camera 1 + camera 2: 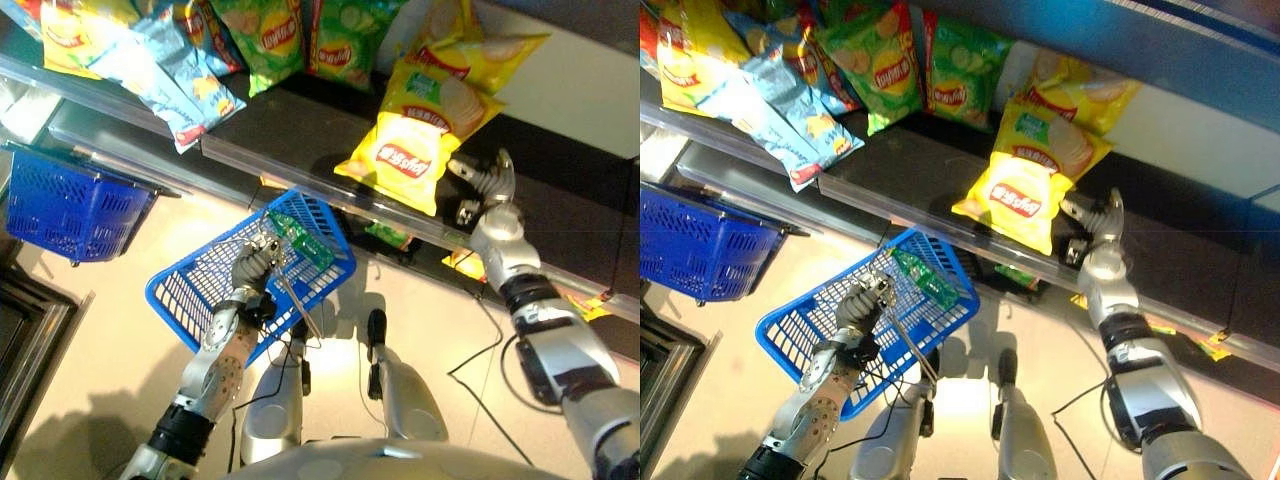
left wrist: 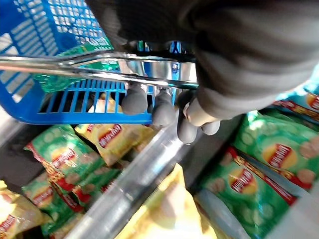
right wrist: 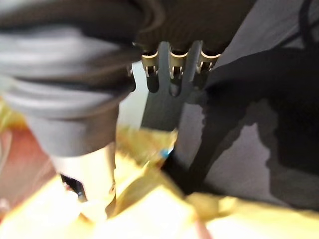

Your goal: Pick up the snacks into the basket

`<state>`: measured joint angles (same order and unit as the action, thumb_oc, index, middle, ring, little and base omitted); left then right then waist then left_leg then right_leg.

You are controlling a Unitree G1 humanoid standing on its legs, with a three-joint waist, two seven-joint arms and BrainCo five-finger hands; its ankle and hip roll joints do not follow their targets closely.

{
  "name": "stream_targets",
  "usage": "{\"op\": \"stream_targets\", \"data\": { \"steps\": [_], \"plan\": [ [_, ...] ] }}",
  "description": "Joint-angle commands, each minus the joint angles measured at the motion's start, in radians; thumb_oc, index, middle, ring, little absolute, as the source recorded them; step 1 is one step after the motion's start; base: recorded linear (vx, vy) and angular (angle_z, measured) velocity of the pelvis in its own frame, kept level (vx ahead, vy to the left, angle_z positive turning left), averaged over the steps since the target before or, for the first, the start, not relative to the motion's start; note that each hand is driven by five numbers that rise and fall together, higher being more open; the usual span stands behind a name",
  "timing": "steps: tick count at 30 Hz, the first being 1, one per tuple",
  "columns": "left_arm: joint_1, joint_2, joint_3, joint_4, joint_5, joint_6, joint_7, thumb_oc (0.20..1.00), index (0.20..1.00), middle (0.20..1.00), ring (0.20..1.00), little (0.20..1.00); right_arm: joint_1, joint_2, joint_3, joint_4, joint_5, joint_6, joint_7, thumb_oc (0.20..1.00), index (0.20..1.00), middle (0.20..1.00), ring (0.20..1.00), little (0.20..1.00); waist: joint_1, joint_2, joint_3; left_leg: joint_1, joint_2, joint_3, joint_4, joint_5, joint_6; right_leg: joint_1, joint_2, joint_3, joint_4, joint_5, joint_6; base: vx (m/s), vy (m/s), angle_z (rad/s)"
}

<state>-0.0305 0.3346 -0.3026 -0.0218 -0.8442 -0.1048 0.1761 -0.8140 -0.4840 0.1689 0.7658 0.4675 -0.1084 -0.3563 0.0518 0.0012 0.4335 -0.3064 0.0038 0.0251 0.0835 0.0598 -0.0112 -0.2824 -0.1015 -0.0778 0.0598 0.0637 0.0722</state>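
Note:
The yellow chip bag (image 1: 405,148) lies overlapping in front of the yellow bag (image 1: 492,60) behind it, so it should come away by itself when I lift it.
A blue basket (image 1: 180,290) hangs tilted below the shelf, and my left hand (image 1: 255,268) is shut on its metal handle (image 2: 99,67). One green plastic bottle (image 1: 305,245) lies inside it near the far corner. A yellow chip bag (image 1: 410,150) lies on the dark shelf with its lower end over the shelf's front rail. My right hand (image 1: 490,190) is at that bag's right edge, fingers spread and open. In the right wrist view the thumb (image 3: 84,164) rests over the yellow bag (image 3: 149,209) while the fingers (image 3: 172,64) stand apart over the dark shelf.
Green chip bags (image 1: 275,40), blue bags (image 1: 180,80) and another yellow bag (image 1: 70,40) lie further left on the shelf (image 1: 300,130). A second blue basket (image 1: 70,205) hangs at the left. More snack bags (image 2: 65,159) fill the lower shelf.

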Motion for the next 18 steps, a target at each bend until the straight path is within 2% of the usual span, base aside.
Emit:
{"op": "stream_targets", "data": {
  "steps": [1, 5, 8, 12, 17, 18],
  "plan": [
    [-0.06, 0.021, 0.001, -0.28, 0.014, -0.137, -0.063, 0.2, 0.2, 0.2, 0.2, 0.2, -0.097, -0.013, 0.054, -0.034, 0.064, -0.064, 0.029, 1.0, 1.0, 1.0, 1.0, 1.0, 0.04, -0.015, -0.04, -0.018, -0.013, -0.072, 0.086, -0.084, -0.032, -0.021, -0.036, -0.002, 0.136, -0.072, 0.073, -0.01, -0.033, 0.05],
    [-0.066, 0.024, -0.006, -0.292, 0.008, -0.137, -0.06, 0.2, 0.2, 0.2, 0.2, 0.2, -0.167, 0.0, 0.067, 0.054, 0.1, -0.054, 0.034, 1.0, 1.0, 1.0, 1.0, 1.0, 0.051, -0.012, -0.026, -0.03, -0.013, -0.079, 0.089, -0.082, -0.032, -0.028, -0.038, -0.006, 0.139, -0.071, 0.072, -0.01, -0.012, 0.07],
    [-0.086, 0.027, -0.026, -0.308, -0.001, -0.141, -0.061, 0.2, 0.2, 0.2, 0.2, 0.2, -0.266, 0.005, 0.059, 0.235, 0.186, -0.038, 0.05, 1.0, 1.0, 1.0, 1.0, 1.0, 0.074, 0.001, -0.008, -0.048, -0.02, -0.09, 0.096, -0.08, -0.035, -0.034, -0.044, -0.018, 0.146, -0.075, 0.071, -0.01, -0.009, 0.08],
    [-0.111, 0.021, -0.041, -0.309, 0.001, -0.142, -0.058, 0.2, 0.2, 0.2, 0.2, 0.2, -0.307, 0.0, 0.045, 0.302, 0.222, -0.034, 0.044, 1.0, 1.0, 1.0, 1.0, 1.0, 0.089, 0.013, 0.005, -0.062, -0.026, -0.106, 0.099, -0.076, -0.037, -0.039, -0.048, -0.03, 0.153, -0.079, 0.071, 0.0, -0.013, 0.14],
    [-0.13, 0.01, -0.047, -0.295, 0.006, -0.139, -0.056, 0.2, 0.2, 0.2, 0.2, 0.2, -0.285, 0.005, 0.038, 0.287, 0.25, -0.041, 0.052, 1.0, 1.0, 1.0, 1.0, 1.0, 0.095, 0.015, 0.008, -0.065, -0.036, -0.127, 0.092, -0.072, -0.039, -0.027, -0.056, -0.053, 0.152, -0.085, 0.074, 0.03, -0.02, 0.16],
    [-0.135, 0.013, -0.048, -0.293, 0.006, -0.14, -0.057, 0.2, 0.2, 0.2, 0.2, 0.2, -0.282, 0.007, 0.043, 0.286, 0.249, -0.041, 0.058, 0.511, 0.511, 0.511, 0.511, 0.511, 0.097, 0.015, 0.005, -0.068, -0.039, -0.129, 0.094, -0.075, -0.037, -0.025, -0.06, -0.057, 0.153, -0.085, 0.074, 0.02, 0.004, 0.17]
  ]
}}
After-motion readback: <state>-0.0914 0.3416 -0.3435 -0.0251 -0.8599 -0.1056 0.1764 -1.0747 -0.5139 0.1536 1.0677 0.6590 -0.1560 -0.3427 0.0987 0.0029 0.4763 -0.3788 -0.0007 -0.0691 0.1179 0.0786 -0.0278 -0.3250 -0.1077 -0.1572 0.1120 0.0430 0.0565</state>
